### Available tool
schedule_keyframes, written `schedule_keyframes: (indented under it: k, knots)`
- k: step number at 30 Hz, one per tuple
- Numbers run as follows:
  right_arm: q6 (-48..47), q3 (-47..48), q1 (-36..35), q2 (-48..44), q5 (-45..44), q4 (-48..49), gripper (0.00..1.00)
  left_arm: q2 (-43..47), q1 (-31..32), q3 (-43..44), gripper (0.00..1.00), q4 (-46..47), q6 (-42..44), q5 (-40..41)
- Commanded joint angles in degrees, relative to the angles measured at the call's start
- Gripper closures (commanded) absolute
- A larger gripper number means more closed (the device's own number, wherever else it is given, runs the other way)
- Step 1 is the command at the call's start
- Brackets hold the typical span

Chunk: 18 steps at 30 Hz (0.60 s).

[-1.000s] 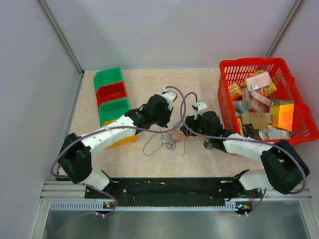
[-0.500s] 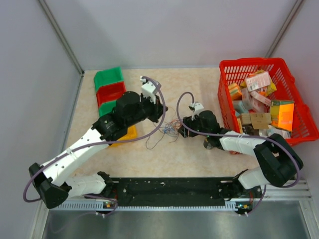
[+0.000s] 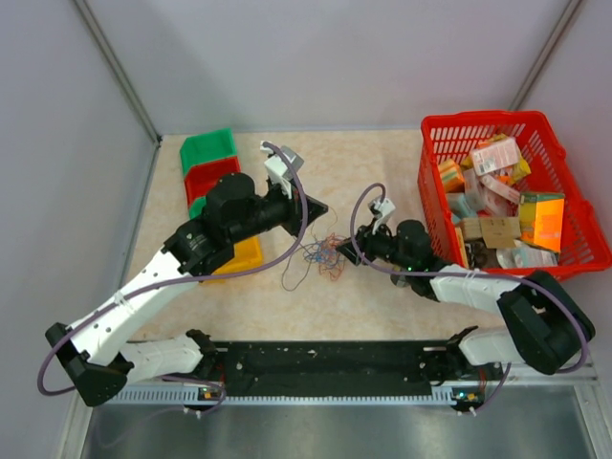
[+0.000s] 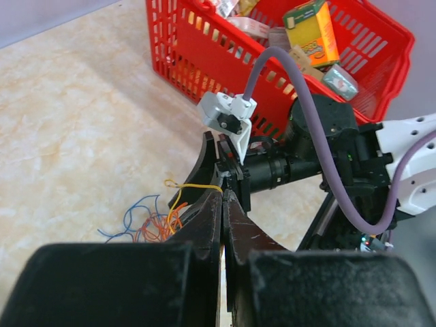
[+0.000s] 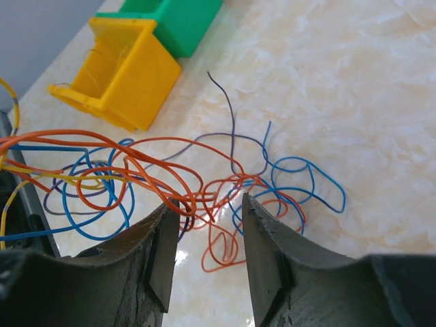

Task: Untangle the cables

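Orange loops dangle, tangled with the yellow cable [image 5: 95, 178] in my left gripper, so my right gripper should grab the orange loops [image 5: 188, 195] and draw them away.
The cables [image 3: 320, 254] lie as a loose tangle of thin blue, orange, purple and yellow wires on the table between the two arms. My left gripper [image 3: 319, 207] hovers above and behind the tangle. In the left wrist view it [image 4: 223, 194] is shut, with a yellow cable [image 4: 194, 184] running out of its tips down to the bundle [image 4: 151, 223]. My right gripper [image 3: 348, 251] sits at the tangle's right edge. In the right wrist view its jaws [image 5: 208, 208] stand open, with orange loops of the cables [image 5: 204, 184] between and just beyond the fingertips.
A red basket [image 3: 478, 120] full of packets stands at the right, close behind the right arm. Green [image 3: 208, 151] and red [image 3: 212, 179] bins and a yellow bin [image 3: 245, 256] sit at the left, partly under the left arm.
The left arm has drawn back and to the left, away from the tangle, pulling a yellow wire along. The right gripper has moved to the tangle's edge and its jaws have narrowed.
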<state>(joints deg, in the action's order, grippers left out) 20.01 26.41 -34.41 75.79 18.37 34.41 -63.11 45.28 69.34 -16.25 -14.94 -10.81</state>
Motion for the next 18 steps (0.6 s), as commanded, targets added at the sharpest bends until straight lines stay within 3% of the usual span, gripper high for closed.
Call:
schedule_keyframes:
  k: [1, 11, 15, 18]
  knots:
    - [1.43, -1.62, 0.14, -1.52, 6.14, 11.53, 0.59, 1.68, 0.16, 3.87, 1.00, 3.51, -0.88, -5.80]
    - [-1.46, -8.04, -0.22, -13.29, 7.47, 14.99, 0.39, 1.06, 0.07, 4.22, 1.00, 1.66, 0.26, -3.95]
    - [-1.73, -7.08, -0.22, -12.87, 5.28, 12.18, 0.38, 0.45, 0.08, 4.22, 1.00, 1.92, 0.00, -5.01]
    - [-1.55, -5.50, -0.30, -9.97, 5.53, 11.38, 0.45, 0.45, 0.16, 4.40, 1.00, 2.54, -0.53, -6.76]
